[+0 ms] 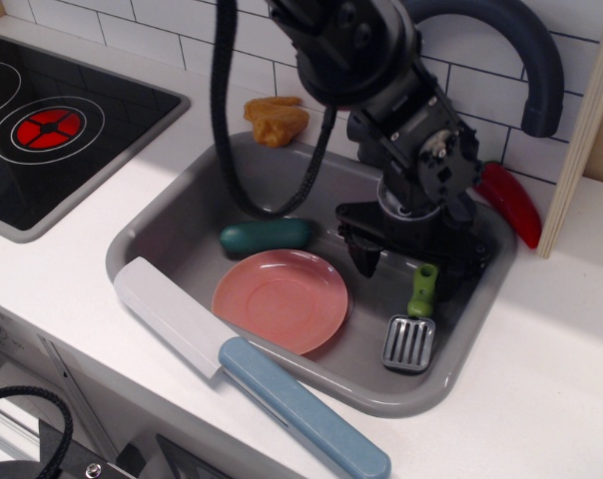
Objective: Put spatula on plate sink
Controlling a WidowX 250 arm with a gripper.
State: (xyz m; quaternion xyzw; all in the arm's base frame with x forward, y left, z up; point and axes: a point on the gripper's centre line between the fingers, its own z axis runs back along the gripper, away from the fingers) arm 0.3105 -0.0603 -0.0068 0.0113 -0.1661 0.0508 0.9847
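The spatula [419, 307] looks about as long as the width of the salmon-pink plate [282, 301], so it will reach almost from rim to rim across the plate when I lower it.
The spatula [412, 329] lies on the floor of the grey sink [147, 235] at its right side, green handle pointing back and grey slotted head toward the front rim. The salmon-pink plate [282, 299] lies empty in the middle of the sink, left of the spatula and apart from it. My gripper [411, 264] hangs over the back right of the sink, just behind the spatula's handle. Its jaws are open wide and hold nothing. The left finger [359, 254] stands by the plate's far right edge. The dark arched faucet [541, 70] rises behind my arm.
A dark green vegetable [267, 236] lies in the sink behind the plate. A large white-bladed, blue-handled knife [242, 359] rests across the sink's front rim. An orange toy [277, 120] and a red pepper [511, 200] sit on the back counter. A stove [42, 130] is at left.
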